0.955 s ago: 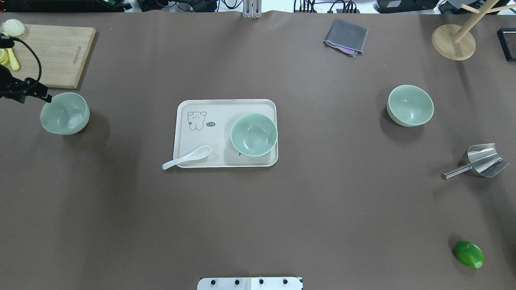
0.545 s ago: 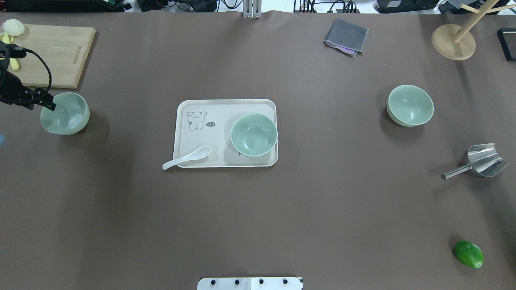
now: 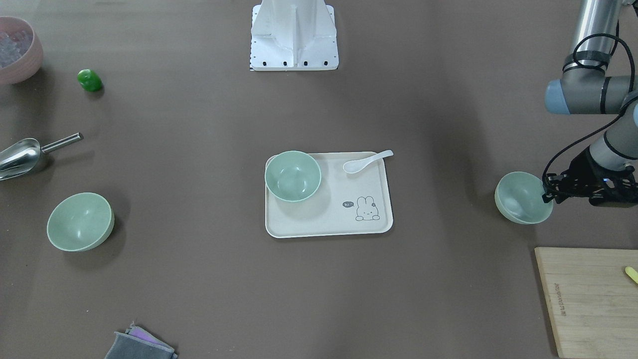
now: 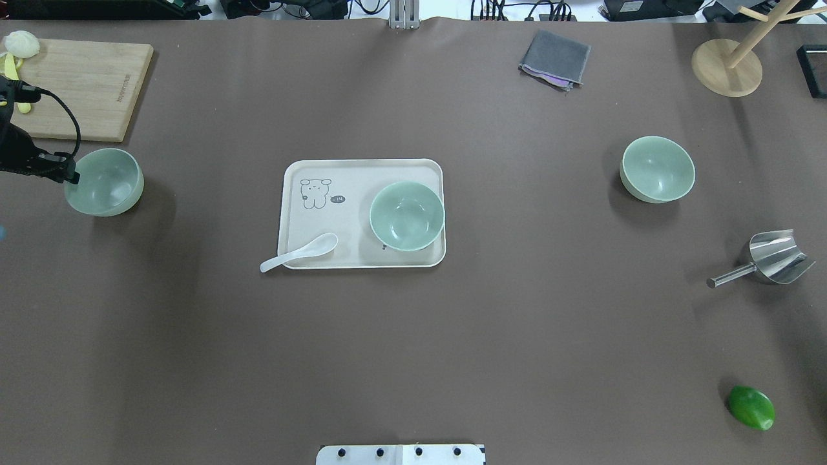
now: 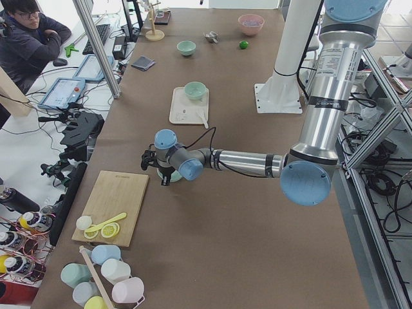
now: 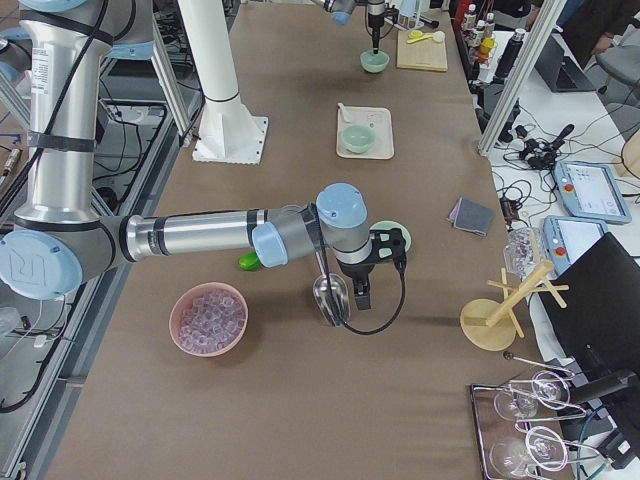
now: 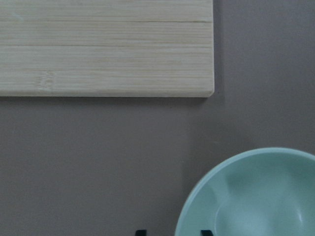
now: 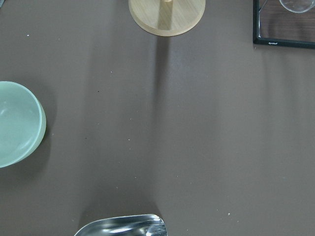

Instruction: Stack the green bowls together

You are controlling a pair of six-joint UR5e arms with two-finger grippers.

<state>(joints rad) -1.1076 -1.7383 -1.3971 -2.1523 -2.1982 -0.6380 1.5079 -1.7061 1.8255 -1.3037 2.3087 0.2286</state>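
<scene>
I expect the green bowl at my left gripper (image 3: 523,198) to sit deep inside the tray's green bowl (image 3: 293,176) when I lower it, because that one is wide open and empty.
Three pale mint-green bowls stand apart. One green bowl (image 4: 106,184) sits at the table's left, next to the cutting board. A second green bowl (image 4: 407,215) stands on the cream tray (image 4: 362,174). The third green bowl (image 4: 658,169) sits at the right and shows in the right wrist view (image 8: 17,123). My left gripper (image 4: 70,175) is closing at the left bowl's outer rim (image 7: 246,196); its fingertips (image 7: 141,232) stand one outside and one inside that rim. My right gripper (image 6: 361,297) shows only in the exterior right view, over the scoop; I cannot tell whether it is open.
A white spoon (image 4: 300,253) lies across the tray's near left corner. A wooden cutting board (image 4: 84,84) lies behind the left bowl. A steel scoop (image 4: 772,258), a dark-green lump (image 4: 751,407), a grey cloth (image 4: 555,58), a wooden stand (image 4: 727,68) and a pink bowl (image 3: 17,50) are on the right.
My left gripper has shifted along the left bowl's outer rim toward the robot and now sits lower at the rim. The bowls have not moved.
</scene>
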